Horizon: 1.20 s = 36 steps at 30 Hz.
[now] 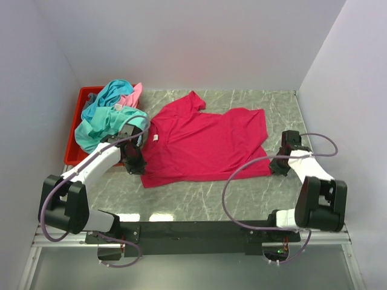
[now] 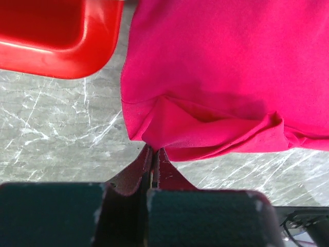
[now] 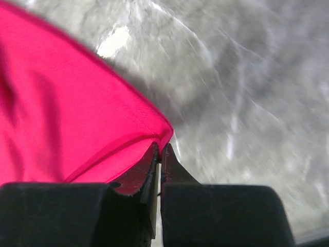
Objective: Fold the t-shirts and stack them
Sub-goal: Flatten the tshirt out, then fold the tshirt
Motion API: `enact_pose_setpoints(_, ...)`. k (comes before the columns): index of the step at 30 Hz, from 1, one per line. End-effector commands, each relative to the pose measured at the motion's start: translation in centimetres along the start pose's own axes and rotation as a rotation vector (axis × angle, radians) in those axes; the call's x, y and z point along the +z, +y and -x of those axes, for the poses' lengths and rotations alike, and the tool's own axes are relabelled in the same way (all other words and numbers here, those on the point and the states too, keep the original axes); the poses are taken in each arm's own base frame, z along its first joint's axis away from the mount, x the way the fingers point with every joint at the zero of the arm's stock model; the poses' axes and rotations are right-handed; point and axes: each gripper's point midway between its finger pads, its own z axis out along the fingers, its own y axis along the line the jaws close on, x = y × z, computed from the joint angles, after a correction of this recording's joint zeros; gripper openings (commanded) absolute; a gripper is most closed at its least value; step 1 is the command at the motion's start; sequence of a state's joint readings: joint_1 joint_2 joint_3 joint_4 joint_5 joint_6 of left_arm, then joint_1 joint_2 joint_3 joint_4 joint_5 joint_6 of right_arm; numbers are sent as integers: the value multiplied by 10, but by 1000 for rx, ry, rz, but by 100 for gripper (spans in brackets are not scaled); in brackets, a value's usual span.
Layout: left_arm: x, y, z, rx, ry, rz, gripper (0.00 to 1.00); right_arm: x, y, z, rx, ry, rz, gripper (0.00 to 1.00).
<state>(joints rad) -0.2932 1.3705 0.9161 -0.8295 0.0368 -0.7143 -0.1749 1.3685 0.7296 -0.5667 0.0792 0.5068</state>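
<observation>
I can see that the flap (image 2: 218, 135) along the magenta-red t-shirt's near edge is narrow and bunched at my left gripper, so next I carry it farther over the t-shirt toward the white label (image 1: 155, 138).
The magenta-red t-shirt (image 1: 205, 142) lies spread across the middle of the marble table. My left gripper (image 1: 134, 164) is shut on its near left sleeve; in the left wrist view (image 2: 153, 151) the cloth (image 2: 216, 77) bunches at the fingertips. My right gripper (image 1: 279, 164) is shut on the near right hem corner; in the right wrist view (image 3: 162, 146) the shirt corner (image 3: 61, 118) is pinched between the tips. Teal (image 1: 106, 121) and light pink (image 1: 131, 95) t-shirts are heaped in the red bin.
The red plastic bin (image 1: 77, 124) stands at the far left against the wall, its corner also in the left wrist view (image 2: 61, 41). White walls close in the left, back and right. Bare marble table (image 1: 199, 202) lies in front of the shirt.
</observation>
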Motion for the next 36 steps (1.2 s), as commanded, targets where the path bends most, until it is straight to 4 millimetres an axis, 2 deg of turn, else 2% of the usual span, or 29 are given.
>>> enact_pose_setpoints(1, -21, -11, 10, 51, -48, -68, 0, -40, -6, 24, -36, -107, -6, 0)
enact_pose_setpoints(3, -26, -11, 6, 56, -42, -81, 1, -56, -12, 22, -39, -125, -7, 0)
enact_pose_setpoints(4, -26, -9, 3, 59, -35, -80, 1, -64, -8, 22, -34, -140, 27, 0)
enact_pose_setpoints(8, -32, -3, -12, 63, 0, -85, 1, -81, -10, 14, -38, -135, 42, 0)
enact_pose_setpoints(16, -64, 3, -38, 58, 32, -138, 0, -116, -26, -10, -56, -126, 56, 0)
enact_pose_setpoints(18, -72, 3, -43, 59, 35, -157, 1, -121, -28, -18, -56, -108, 64, 0)
enact_pose_setpoints(21, -77, 6, -49, 69, 45, -161, 1, -130, -28, -18, -49, -128, 81, 0)
enact_pose_setpoints(26, -77, 11, -58, 68, 72, -152, 1, -128, -26, -19, -54, -115, 86, 0)
enact_pose_setpoints(30, -79, -1, -40, 52, 26, -167, 1, -123, -24, -10, -59, -137, 77, 0)
enact_pose_setpoints(32, -73, -11, -32, 45, 37, -180, 1, -118, -20, -6, -58, -133, 79, 0)
enact_pose_setpoints(36, -66, -32, 0, 62, -10, -191, 1, -109, -10, 9, -50, -148, 85, 0)
